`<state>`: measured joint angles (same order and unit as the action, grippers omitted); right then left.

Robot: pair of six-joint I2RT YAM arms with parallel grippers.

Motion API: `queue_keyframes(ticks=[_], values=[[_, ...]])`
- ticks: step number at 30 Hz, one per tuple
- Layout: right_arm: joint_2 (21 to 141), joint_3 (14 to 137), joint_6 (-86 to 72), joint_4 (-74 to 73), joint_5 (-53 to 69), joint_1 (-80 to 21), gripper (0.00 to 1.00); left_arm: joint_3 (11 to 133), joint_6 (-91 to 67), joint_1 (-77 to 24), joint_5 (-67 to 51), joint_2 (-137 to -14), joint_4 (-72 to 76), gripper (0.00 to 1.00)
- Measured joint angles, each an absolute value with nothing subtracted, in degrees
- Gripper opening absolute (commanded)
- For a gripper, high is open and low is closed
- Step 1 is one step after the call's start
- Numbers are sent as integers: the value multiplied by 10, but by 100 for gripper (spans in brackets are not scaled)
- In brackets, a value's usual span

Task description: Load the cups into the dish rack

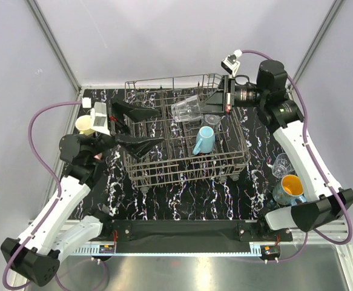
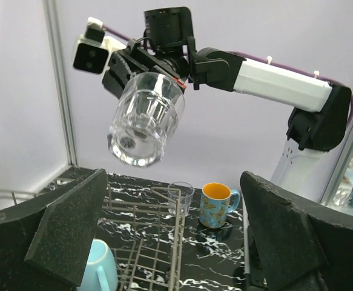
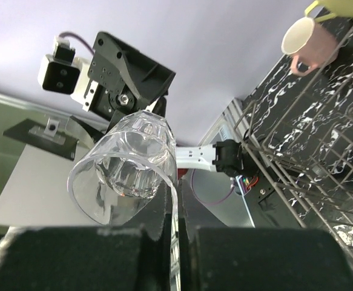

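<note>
With my right gripper on the tilted glass's rim (image 1: 199,105), my left gripper next takes the glass's bottom end (image 1: 177,112) before lowering it rim-down into the dish rack.
The dark grey wire dish rack (image 1: 164,159) stands mid-table. My right gripper (image 1: 203,108) is shut on the rim of a clear glass (image 1: 186,109) and holds it tilted on its side above the rack's far part; the pinch shows in the right wrist view (image 3: 177,219) with the glass (image 3: 128,173). My left gripper (image 1: 145,128) is open and empty over the rack's left side (image 2: 173,239). A light blue mug (image 1: 203,140) sits upside down in the rack. A teal mug with orange inside (image 1: 290,188) and a clear glass (image 1: 281,165) stand on the table at right. A yellow mug (image 1: 85,124) stands at left, with a pink mug (image 3: 309,39) beside it.
The held glass (image 2: 147,118) hangs above and ahead of my left fingers (image 2: 67,230). The rack's wire edge (image 2: 176,242) lies between them. The right arm's white link (image 1: 300,151) passes beside the teal mug. Grey walls close the far and side edges.
</note>
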<state>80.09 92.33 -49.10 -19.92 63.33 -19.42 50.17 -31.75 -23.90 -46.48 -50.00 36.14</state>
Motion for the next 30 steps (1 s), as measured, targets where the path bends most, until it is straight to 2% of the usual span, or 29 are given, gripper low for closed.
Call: queue_keyframes(ticks=[11, 22, 27, 30], values=[[799, 907, -494, -172, 644, -246, 0, 506, -269, -262, -474, -538, 366, 99], [801, 906, -498, -144, 652, -265, 0, 510, -285, -271, -474, -549, 390, 97], [808, 906, -498, -135, 655, -272, 0, 514, -309, -272, -474, -554, 401, 87], [811, 906, -498, -131, 655, -275, 0, 516, -319, -273, -473, -554, 409, 85]])
